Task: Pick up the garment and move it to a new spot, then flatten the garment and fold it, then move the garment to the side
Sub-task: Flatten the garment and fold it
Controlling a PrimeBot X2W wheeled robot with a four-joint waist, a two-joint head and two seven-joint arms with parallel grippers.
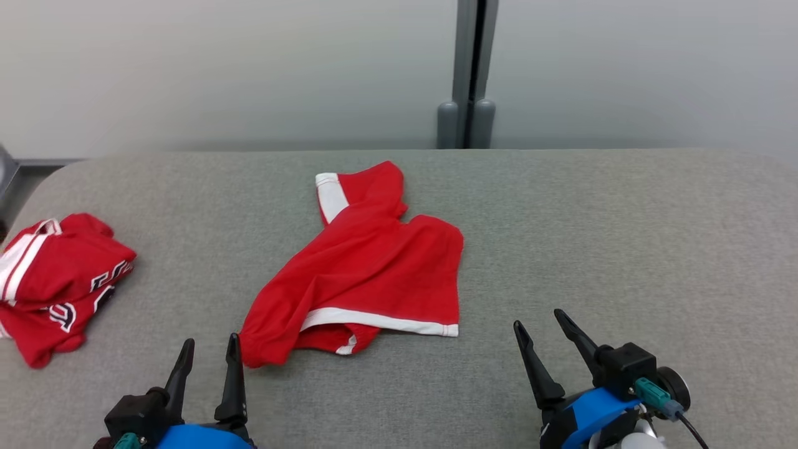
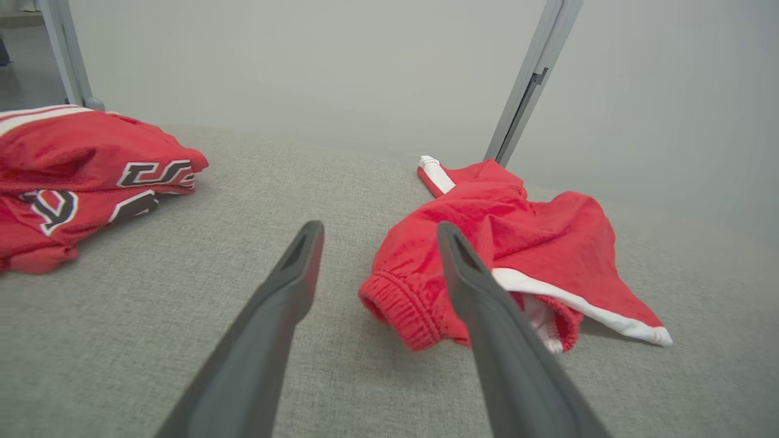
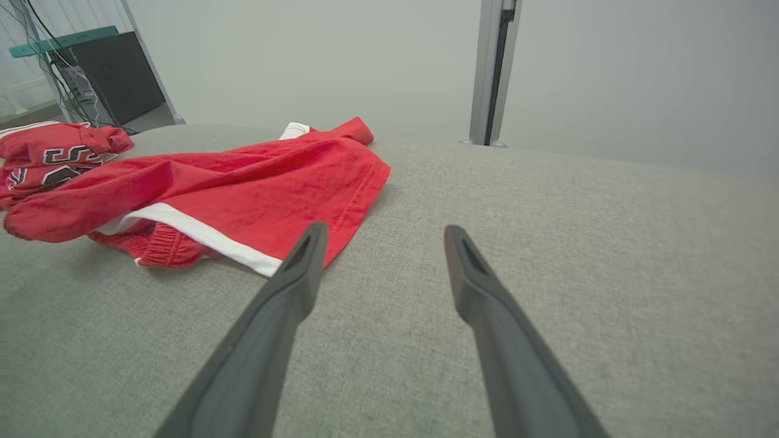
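Note:
My gripper will pull the elastic waistband (image 1: 263, 353), and the garment will then spread and show trim reaching that waistband, because white trim runs in under a red fold (image 1: 307, 320).
The garment (image 1: 368, 268) is a pair of red shorts with white trim, lying crumpled in the middle of the grey table (image 1: 623, 249). Its elastic waistband end (image 2: 401, 304) points toward my left gripper. My left gripper (image 1: 209, 349) stands open at the near left, just short of the garment's near corner, with nothing between its fingers (image 2: 286, 286). On the near right my right gripper (image 1: 539, 324) is open too, a little off the garment's white-trimmed hem (image 3: 201, 234). In the right wrist view the garment (image 3: 255, 188) lies ahead and left of the fingers (image 3: 298, 280).
A second red garment (image 1: 56, 280) with black and white lettering lies bunched at the table's left edge, seen also in the left wrist view (image 2: 85, 176). A grey post (image 1: 467, 75) stands behind the table against a pale wall. Dark equipment (image 3: 115, 73) stands beyond the far left corner.

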